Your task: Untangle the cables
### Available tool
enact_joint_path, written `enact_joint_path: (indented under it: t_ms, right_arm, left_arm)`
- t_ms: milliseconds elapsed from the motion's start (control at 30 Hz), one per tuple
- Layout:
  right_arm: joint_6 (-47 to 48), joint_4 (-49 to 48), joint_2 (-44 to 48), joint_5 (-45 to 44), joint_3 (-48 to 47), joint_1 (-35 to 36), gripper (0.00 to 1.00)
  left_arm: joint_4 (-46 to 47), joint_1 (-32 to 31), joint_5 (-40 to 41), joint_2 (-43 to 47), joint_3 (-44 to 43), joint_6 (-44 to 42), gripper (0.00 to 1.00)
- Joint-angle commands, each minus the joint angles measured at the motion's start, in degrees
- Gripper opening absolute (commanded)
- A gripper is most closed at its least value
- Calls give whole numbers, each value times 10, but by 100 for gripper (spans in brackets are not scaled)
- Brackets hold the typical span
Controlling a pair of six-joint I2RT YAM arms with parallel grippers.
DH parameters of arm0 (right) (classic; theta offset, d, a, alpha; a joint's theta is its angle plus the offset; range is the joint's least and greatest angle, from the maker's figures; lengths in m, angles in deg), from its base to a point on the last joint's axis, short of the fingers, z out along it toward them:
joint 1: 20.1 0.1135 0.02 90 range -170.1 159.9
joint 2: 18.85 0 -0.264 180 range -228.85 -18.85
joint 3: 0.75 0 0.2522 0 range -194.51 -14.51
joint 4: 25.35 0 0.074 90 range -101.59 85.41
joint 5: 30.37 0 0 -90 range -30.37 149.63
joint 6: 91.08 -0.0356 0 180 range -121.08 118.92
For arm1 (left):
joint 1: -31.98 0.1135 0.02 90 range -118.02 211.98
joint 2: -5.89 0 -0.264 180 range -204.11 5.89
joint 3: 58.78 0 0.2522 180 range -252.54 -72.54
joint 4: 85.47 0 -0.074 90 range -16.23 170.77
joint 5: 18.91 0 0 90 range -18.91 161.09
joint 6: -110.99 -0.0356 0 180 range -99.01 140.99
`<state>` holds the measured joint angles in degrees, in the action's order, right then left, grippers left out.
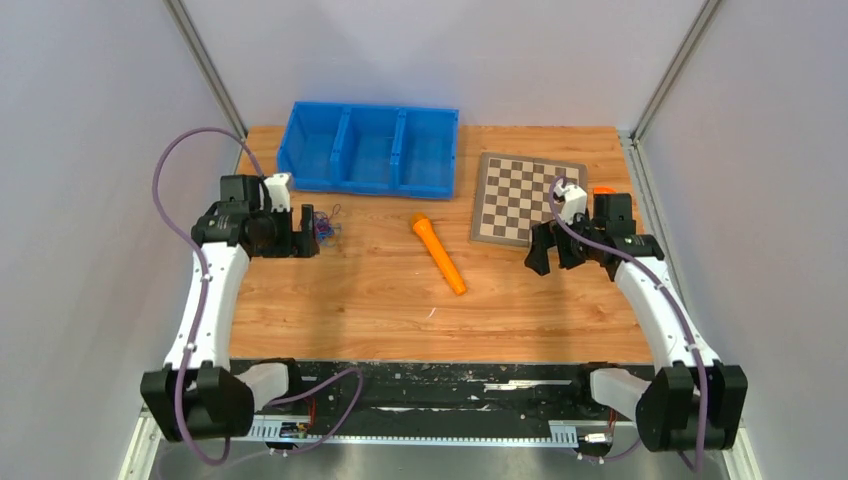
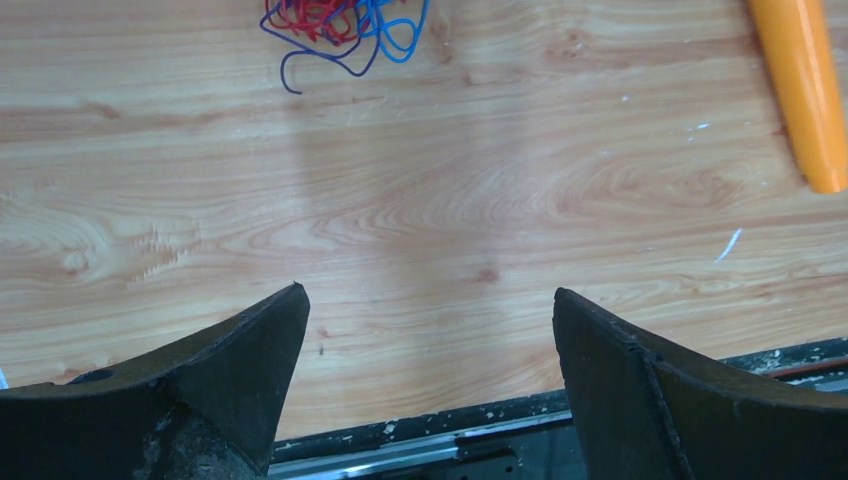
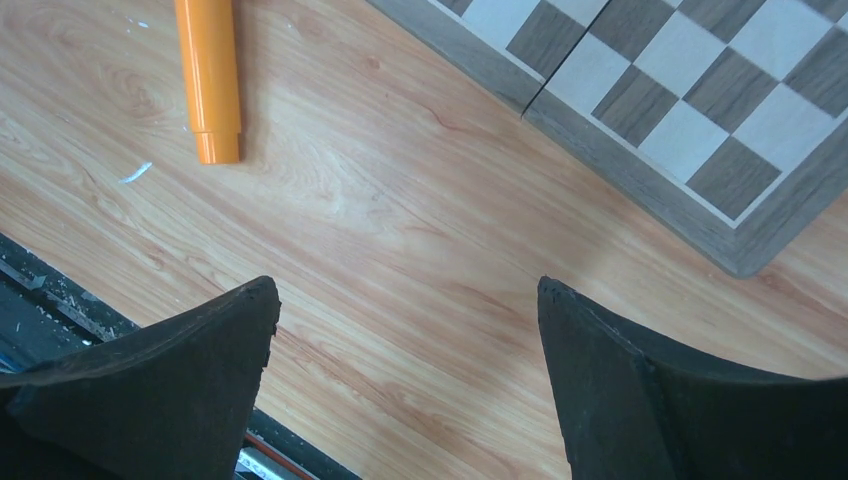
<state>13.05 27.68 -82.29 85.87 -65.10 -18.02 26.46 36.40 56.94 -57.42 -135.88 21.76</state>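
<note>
Open wood (image 2: 385,190) lies between the left gripper's spread fingers and the near dark purple strands of cable (image 2: 335,62), so the gripper should keep moving toward the pieces until they are inside its fingers.
A small bunch of thin red, blue and dark purple cables (image 1: 325,226) lies on the wooden table at the left, just right of my left gripper (image 1: 306,240). In the left wrist view the cables (image 2: 335,25) lie at the top edge, well beyond the open, empty left gripper (image 2: 428,305). My right gripper (image 1: 543,255) hovers at the near edge of the chessboard, far from the cables. In the right wrist view the right gripper (image 3: 408,300) is open and empty over bare wood.
A blue three-compartment bin (image 1: 368,147) stands at the back left. An orange tube (image 1: 438,253) lies mid-table; it shows in the left wrist view (image 2: 805,90) and the right wrist view (image 3: 208,75). A chessboard (image 1: 525,197) lies back right, with its corner (image 3: 680,110) ahead of the right gripper.
</note>
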Motion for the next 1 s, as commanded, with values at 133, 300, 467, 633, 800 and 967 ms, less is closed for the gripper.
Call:
enact_joint_path:
  t_ms: [133,300,467,633,800,967]
  right_arm:
    - [20,7,-58,21,-57,3,100]
    - [24,8,-83,29,-63,12,100]
    - [23,3,-119,46,-83,27,100]
    - [17,-8,-164,55,-112,50,100]
    - [16,-27,-197,59,-139,84,100]
    - [6,-35,-239,63,-172,120,100]
  left_arm:
    - [43,0,17,-95,-14,-24,100]
    - [154,4,-2,-129,34,22,100]
    - [247,21,-16,-203,52,47,100]
    - [331,26,-3,-280,60,59,100]
    - [377,37,33,-329,46,76,100]
    - [380,38,48,-355,23,77,98]
